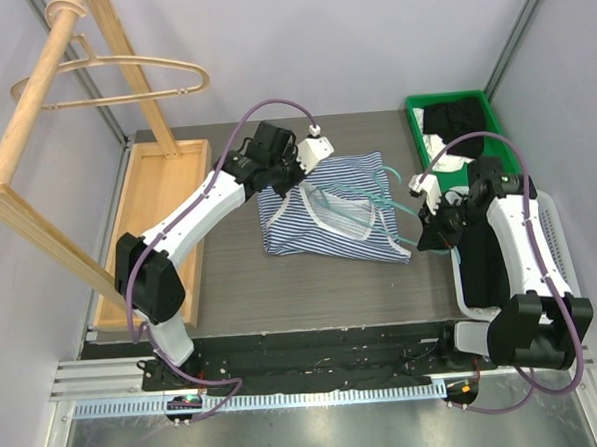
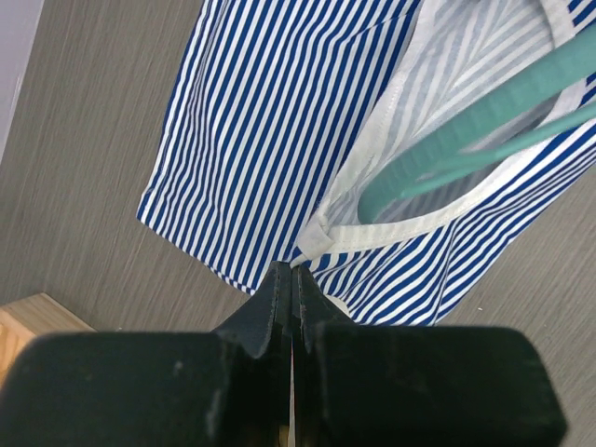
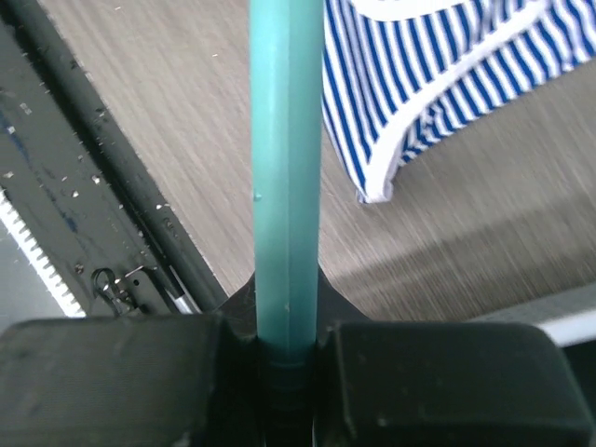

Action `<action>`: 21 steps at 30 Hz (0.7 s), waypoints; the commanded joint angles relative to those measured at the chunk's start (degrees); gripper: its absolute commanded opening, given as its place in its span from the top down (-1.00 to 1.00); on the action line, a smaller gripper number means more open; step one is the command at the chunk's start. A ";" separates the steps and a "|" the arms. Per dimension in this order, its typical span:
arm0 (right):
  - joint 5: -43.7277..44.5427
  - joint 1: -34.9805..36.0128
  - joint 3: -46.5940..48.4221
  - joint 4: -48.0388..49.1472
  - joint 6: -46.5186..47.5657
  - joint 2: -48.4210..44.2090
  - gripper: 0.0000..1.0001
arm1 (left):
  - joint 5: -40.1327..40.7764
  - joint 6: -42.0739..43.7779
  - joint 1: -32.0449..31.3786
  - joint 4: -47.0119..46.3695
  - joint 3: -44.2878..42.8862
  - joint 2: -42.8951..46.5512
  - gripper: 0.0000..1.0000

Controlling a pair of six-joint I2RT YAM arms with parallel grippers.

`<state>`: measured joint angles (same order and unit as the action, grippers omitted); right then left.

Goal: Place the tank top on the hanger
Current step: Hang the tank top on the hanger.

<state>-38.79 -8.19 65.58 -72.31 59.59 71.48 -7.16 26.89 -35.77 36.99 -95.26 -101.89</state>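
Note:
The hanger's tip (image 2: 377,198) lies short of the white trim that my left gripper holds, so my right gripper should push the hanger further into the neck opening (image 1: 338,213).
The navy-and-white striped tank top (image 1: 314,223) lies crumpled on the table's middle. The teal hanger (image 1: 399,207) lies across its right part, one arm pushed into the neck opening. My left gripper (image 1: 296,181) is at the top's far left edge, shut on its white trim. In the left wrist view the gripper (image 2: 293,276) pinches the trim of the top (image 2: 270,130), with the hanger (image 2: 466,130) beyond. My right gripper (image 1: 434,223) is shut on the hanger's right end. In the right wrist view the gripper (image 3: 284,307) holds the teal bar (image 3: 284,168), and the top (image 3: 438,74) lies beyond it.
A wooden rack (image 1: 33,127) with a tan hanger (image 1: 121,78) stands at the left on a wooden tray base (image 1: 163,211). A green bin (image 1: 414,127) holding a black garment (image 1: 453,115) is at the back right. A white basket (image 1: 555,240) sits under the right arm.

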 commanded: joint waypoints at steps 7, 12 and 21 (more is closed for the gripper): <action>-6.83 0.71 3.31 0.67 3.86 5.84 0.98 | -0.93 -1.41 -2.64 2.29 -3.26 3.18 1.00; -9.47 0.80 11.66 -4.50 5.80 12.62 0.98 | -0.84 -1.67 -3.78 2.47 -3.09 4.59 1.00; -12.98 3.78 15.98 -3.89 4.92 19.13 0.98 | 0.04 -0.97 -3.87 2.38 -3.70 6.43 1.00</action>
<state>-47.18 -6.61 79.42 -76.23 64.14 89.93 -7.09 25.93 -39.38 39.51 -96.33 -99.33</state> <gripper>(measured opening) 0.126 0.013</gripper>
